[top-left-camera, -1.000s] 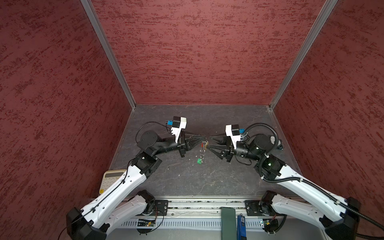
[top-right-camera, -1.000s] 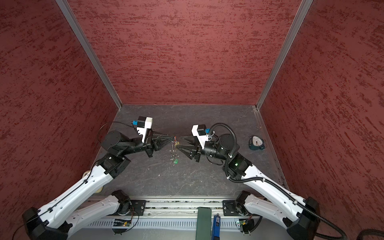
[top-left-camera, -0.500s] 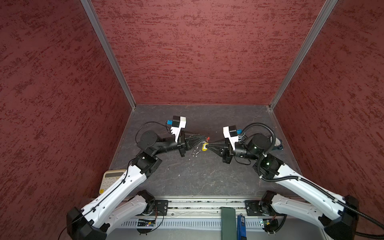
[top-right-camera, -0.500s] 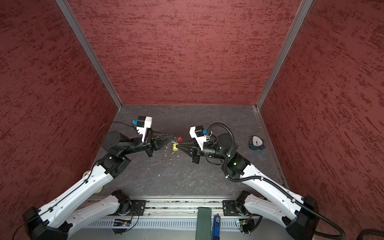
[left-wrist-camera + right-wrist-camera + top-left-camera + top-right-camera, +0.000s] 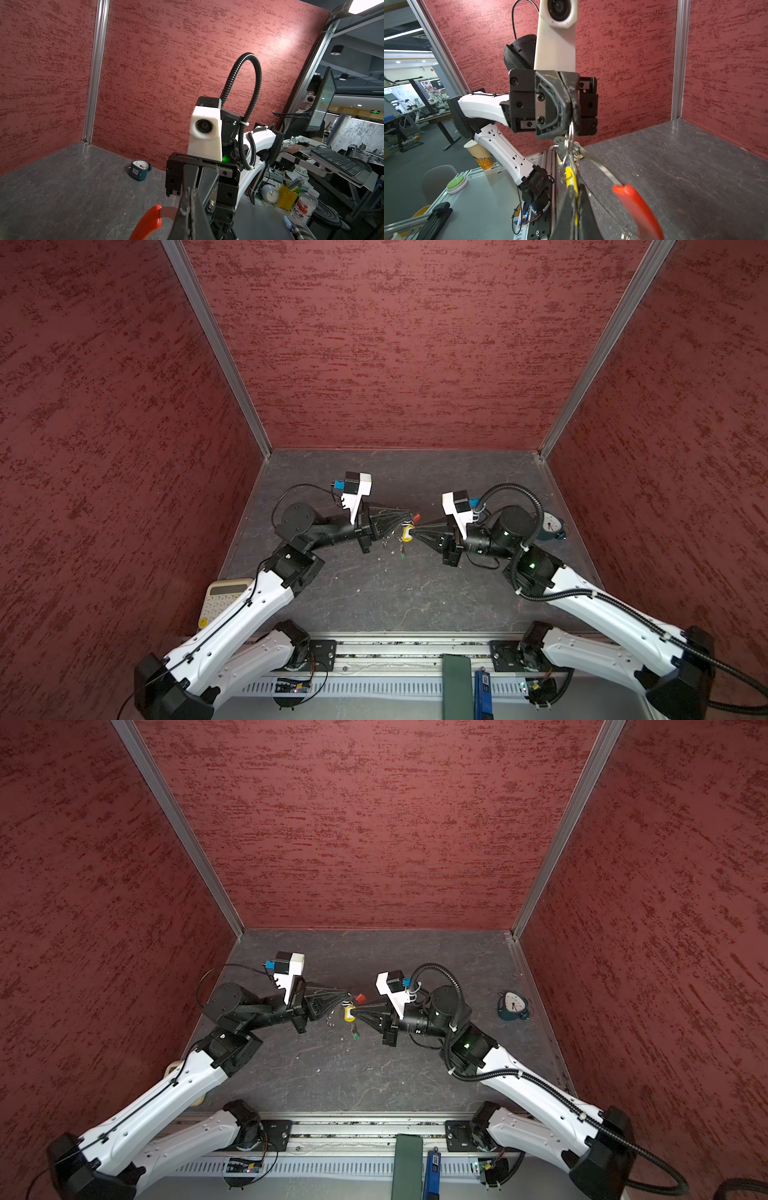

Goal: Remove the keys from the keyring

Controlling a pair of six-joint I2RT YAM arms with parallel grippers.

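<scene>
Next, my right gripper grabs the metal loop [image 5: 570, 135] before my left gripper lets go of it, because my right gripper is holding the yellow key [image 5: 407, 534] below the metal loop in my left gripper.
The keyring hangs in the air between my two grippers, its red sleeve [image 5: 416, 516] [image 5: 360, 997] [image 5: 639, 209] [image 5: 148, 222] on a thin metal band [image 5: 598, 164] strung with small silver rings. My left gripper [image 5: 401, 519] [image 5: 347, 997] [image 5: 189, 194] is shut on the metal loop at its top. My right gripper [image 5: 415, 531] [image 5: 358, 1011] [image 5: 576, 190] is shut on the yellow key [image 5: 406, 533] [image 5: 349, 1013] [image 5: 570, 176], held edge-on between its pads. The green key [image 5: 402, 556] [image 5: 355, 1036] dangles lower, over the table.
A dark teal alarm clock [image 5: 549, 526] [image 5: 513, 1006] [image 5: 139, 170] lies by the right wall behind the right arm. A cream calculator [image 5: 220, 601] sits at the front left under the left arm. Red walls close in the grey table [image 5: 395, 601] on three sides.
A second ago my right gripper stood open beside the hanging keys. It has since closed on the yellow key and holds it a little lower than the left gripper's tip. The left gripper stayed shut and still.
</scene>
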